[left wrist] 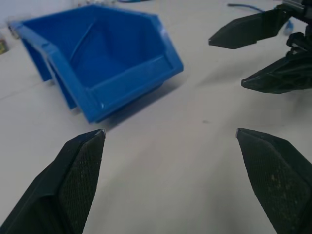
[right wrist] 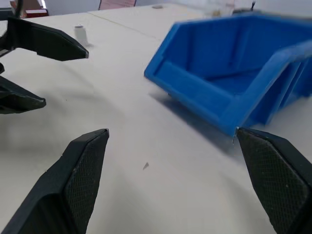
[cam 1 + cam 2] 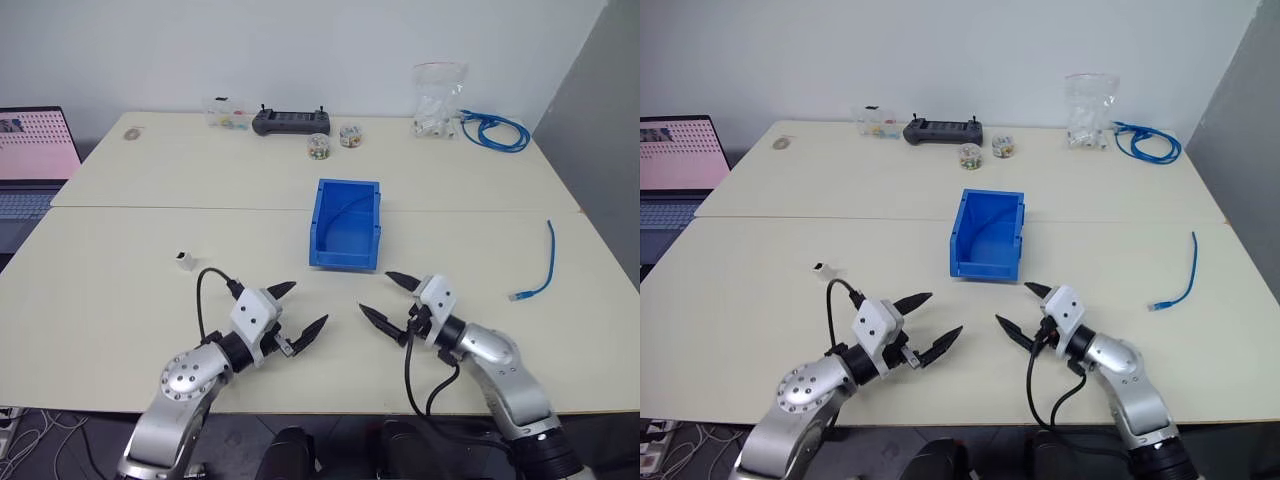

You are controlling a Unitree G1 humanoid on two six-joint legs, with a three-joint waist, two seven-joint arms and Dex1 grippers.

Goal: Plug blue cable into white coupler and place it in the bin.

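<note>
The blue cable [image 3: 552,262] is lying in a smooth bow with its tail end [image 3: 549,224] loose, so it will stay gently curved when the robot carries it.
The blue bin [image 3: 345,262] stands empty mid-table, its low lip toward me. A thin blue cable [image 3: 540,265] lies loose on the table to the right, away from both hands. Far smaller, the white coupler [image 3: 182,259] sits on the table to the left, beyond my left arm. My left gripper [image 3: 308,302] is open just above the table in front of the bin, holding nothing. Facing it from the right, my right gripper [image 3: 375,291] is also open and holds nothing. The right wrist view shows the bin [image 2: 234,73], the coupler [image 2: 80,33] and the left fingers [image 2: 44,41].
At the back right lie a looped bundle of blue cable [image 3: 495,130] and a clear bag [image 3: 438,100]. A black controller [image 3: 290,121], two small jars [image 3: 318,147] and a clear box [image 3: 225,113] line the back. A laptop [image 3: 30,160] sits at far left.
</note>
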